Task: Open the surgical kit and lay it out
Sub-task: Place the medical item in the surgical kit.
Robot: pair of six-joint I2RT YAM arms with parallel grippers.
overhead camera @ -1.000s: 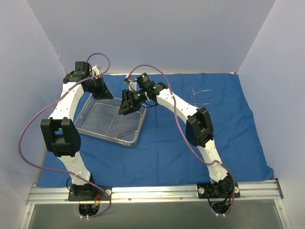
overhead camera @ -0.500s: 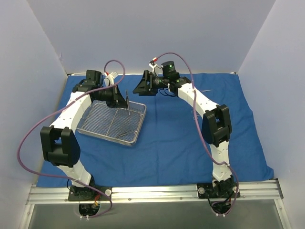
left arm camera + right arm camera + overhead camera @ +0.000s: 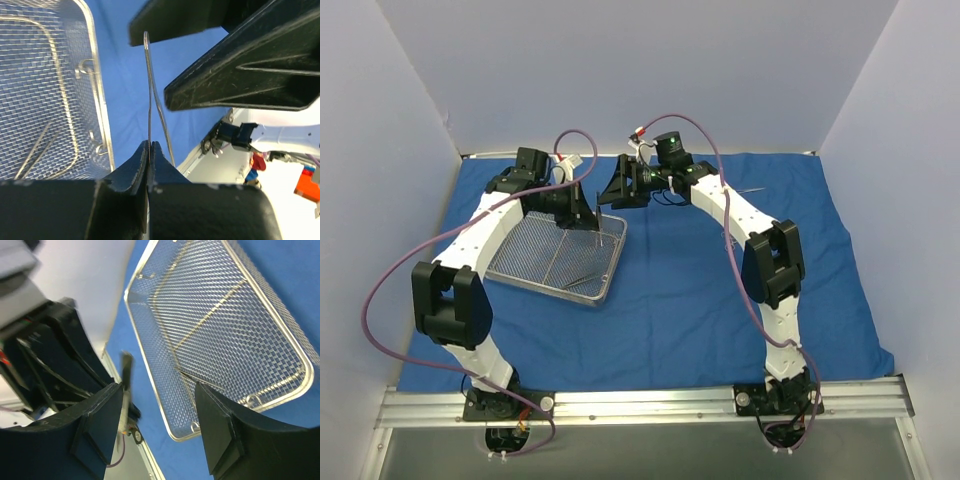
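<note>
The instrument in my left gripper is far from the other instrument on the cloth [image 3: 752, 189], so my right gripper should take the instrument's loose end [image 3: 149, 60] and put the instrument down there.
The royal-blue cloth [image 3: 700, 300] lies spread flat over the table. The wire-mesh tray [image 3: 520, 262] sits on its left half, with one thin instrument [image 3: 582, 279] lying in it. My left gripper [image 3: 592, 222] is shut on a thin steel instrument [image 3: 601, 234] and holds it above the tray's far right corner. In the left wrist view the gripper [image 3: 150, 144] pinches the instrument [image 3: 150, 90], which sticks out ahead. My right gripper [image 3: 607, 194] is open just beyond it. In the right wrist view the gripper [image 3: 160, 390] is open, with the blurred instrument [image 3: 125, 385] beside its left finger [image 3: 95, 425].
Other steel instruments [image 3: 752, 188] lie on the cloth at the far right, partly hidden by the right arm. White walls enclose the back and both sides. A metal rail [image 3: 640, 405] with the arm bases runs along the near edge.
My left gripper has carried the instrument rightward toward the tray's far right corner. My right gripper rose from over the tray to the back, then stayed close to the left gripper.
</note>
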